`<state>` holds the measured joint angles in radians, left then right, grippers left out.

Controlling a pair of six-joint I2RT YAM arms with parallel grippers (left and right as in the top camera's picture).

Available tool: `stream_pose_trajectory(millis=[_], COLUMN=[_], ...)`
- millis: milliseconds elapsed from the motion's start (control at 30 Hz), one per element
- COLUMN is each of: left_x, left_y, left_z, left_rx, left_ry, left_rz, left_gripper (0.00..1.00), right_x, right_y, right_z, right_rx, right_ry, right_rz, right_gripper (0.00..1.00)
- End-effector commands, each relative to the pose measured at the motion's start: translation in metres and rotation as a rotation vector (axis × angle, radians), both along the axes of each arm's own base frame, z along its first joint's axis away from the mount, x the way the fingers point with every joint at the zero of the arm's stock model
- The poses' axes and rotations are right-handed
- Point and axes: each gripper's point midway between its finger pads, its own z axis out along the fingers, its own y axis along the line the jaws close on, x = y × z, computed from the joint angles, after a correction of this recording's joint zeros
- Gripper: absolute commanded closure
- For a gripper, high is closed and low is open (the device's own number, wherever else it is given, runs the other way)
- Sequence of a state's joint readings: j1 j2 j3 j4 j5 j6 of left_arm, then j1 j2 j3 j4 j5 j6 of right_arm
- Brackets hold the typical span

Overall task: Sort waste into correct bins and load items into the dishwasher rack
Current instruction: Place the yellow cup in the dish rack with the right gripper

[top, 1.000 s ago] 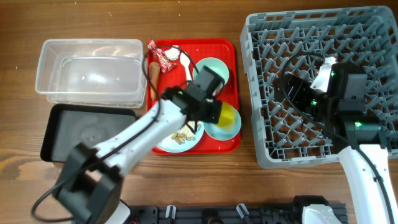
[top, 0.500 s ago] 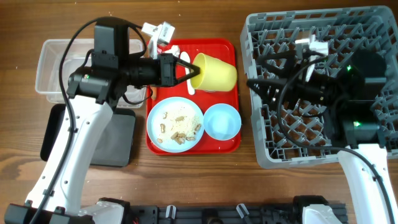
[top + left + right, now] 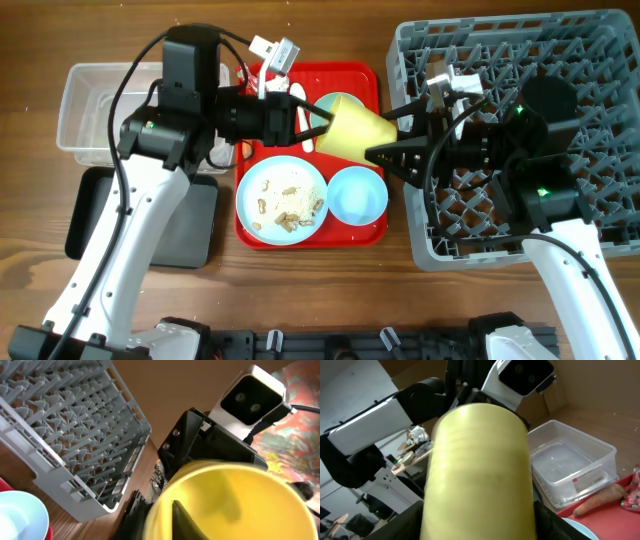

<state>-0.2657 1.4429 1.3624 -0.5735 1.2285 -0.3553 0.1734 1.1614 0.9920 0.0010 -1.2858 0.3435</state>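
The yellow cup's rim (image 3: 332,122) is in my left gripper across from the dishwasher rack, and my right gripper already has hold of the cup's base (image 3: 385,138), so next my left gripper should let go and move away.
My left gripper (image 3: 322,124) is shut on the small yellow cup (image 3: 355,128). It holds the cup on its side above the red tray's right part, one finger inside the rim (image 3: 182,520). My right gripper (image 3: 385,142) is shut too, and its fingers grip the cup's base (image 3: 480,470). On the tray lie the pale blue plate (image 3: 285,195) with beige crumbs and the light blue bowl (image 3: 357,195). The mint-green bowl (image 3: 333,103) is mostly hidden behind the cup. The carrot piece (image 3: 597,500) shows in the right wrist view. The dishwasher rack (image 3: 590,60) stands at the right.
The clear tub (image 3: 100,110) sits at the far left, with the black tray (image 3: 95,215) in front of it. The flat red tray (image 3: 375,80) lies between the bins and the rack. My left arm covers the tray's back left corner.
My left gripper has lifted the yellow cup and swung it back, then right towards my right gripper. My right gripper has reached left off the rack until its fingers sit around the cup's base.
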Motion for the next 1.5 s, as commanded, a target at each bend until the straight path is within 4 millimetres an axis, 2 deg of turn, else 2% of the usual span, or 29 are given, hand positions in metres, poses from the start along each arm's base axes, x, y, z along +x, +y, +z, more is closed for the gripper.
stream_pose_trajectory(millis=[0,100,167,233,300,333,433,567,667,733,800,867,933,967,1067,1133,1200,1267,1333,1367,1400,1467], left_x=[-0.002,0.018,0.043,0.058,0.063,0.065,0.07,0.076,0.077,0.076,0.074,0.073,0.073,0.073,0.068,0.065,0.064,0.064,0.063,0.062,0.061,0.06], left_y=[-0.006,0.014,0.046,0.084,0.105,0.113,0.124,0.131,0.13,0.127,0.122,0.116,0.113,0.11,0.101,0.097,0.093,0.09,0.085,0.084,0.082,0.08], left_z=[0.004,0.0,-0.014,-0.031,-0.04,-0.045,-0.054,-0.062,-0.065,-0.065,-0.065,-0.064,-0.064,-0.065,-0.067,-0.068,-0.069,-0.073,-0.073,-0.074,-0.074,-0.074], left_rx=[-0.015,0.012,0.072,0.131,0.159,0.174,0.225,0.282,0.3,0.301,0.302,0.301,0.309,0.317,0.323,0.326,0.335,0.37,0.373,0.377,0.379,0.379], left_ry=[-0.036,-0.035,0.011,0.097,0.148,0.17,0.183,0.175,0.171,0.17,0.167,0.157,0.147,0.145,0.149,0.153,0.147,0.138,0.134,0.132,0.131,0.129], left_rz=[-0.025,0.072,0.219,0.359,0.428,0.459,0.518,0.57,0.577,0.569,0.556,0.54,0.538,0.535,0.51,0.496,0.489,0.499,0.488,0.486,0.482,0.475], left_gripper=[0.0,0.0,0.0,0.0,0.0,0.0,0.0,0.0,0.0,0.0,0.0,0.0,0.0,0.0,0.0,0.0,0.0,0.0,0.0,0.0,0.0,0.0], right_x=[-0.003,0.016,0.037,0.055,0.067,0.067,0.042,0.014,0.011,0.01,0.015,0.033,0.056,0.079,0.117,0.135,0.147,0.149,0.148,0.144,0.14,0.142], right_y=[0.002,-0.024,-0.061,-0.099,-0.137,-0.159,-0.196,-0.212,-0.218,-0.233,-0.239,-0.242,-0.247,-0.252,-0.26,-0.262,-0.253,-0.259,-0.255,-0.253,-0.252,-0.252], right_z=[0.005,0.005,0.0,-0.017,-0.051,-0.078,-0.136,-0.162,-0.167,-0.16,-0.141,-0.122,-0.119,-0.124,-0.143,-0.158,-0.171,-0.189,-0.196,-0.199,-0.201,-0.197], right_rx=[0.005,0.001,-0.013,-0.044,-0.113,-0.186,-0.422,-0.571,-0.629,-0.686,-0.714,-0.713,-0.716,-0.719,-0.737,-0.748,-0.742,-0.754,-0.756,-0.76,-0.769,-0.767], right_ry=[-0.017,-0.005,0.051,0.169,0.349,0.474,0.716,0.85,0.845,0.835,0.812,0.812,0.818,0.834,0.898,0.934,0.933,1.01,1.038,1.062,1.078,1.06], right_rz=[0.025,-0.083,-0.259,-0.465,-0.703,-0.846,-1.078,-1.158,-1.168,-1.236,-1.25,-1.251,-1.249,-1.248,-1.23,-1.206,-1.123,-1.155,-1.131,-1.113,-1.106,-1.107], right_gripper=[0.51,0.51,0.51,0.5,0.5,0.51,0.53,0.52,0.52,0.52,0.52,0.51,0.51,0.51,0.51,0.51,0.51,0.51,0.51,0.48,0.39,0.14])
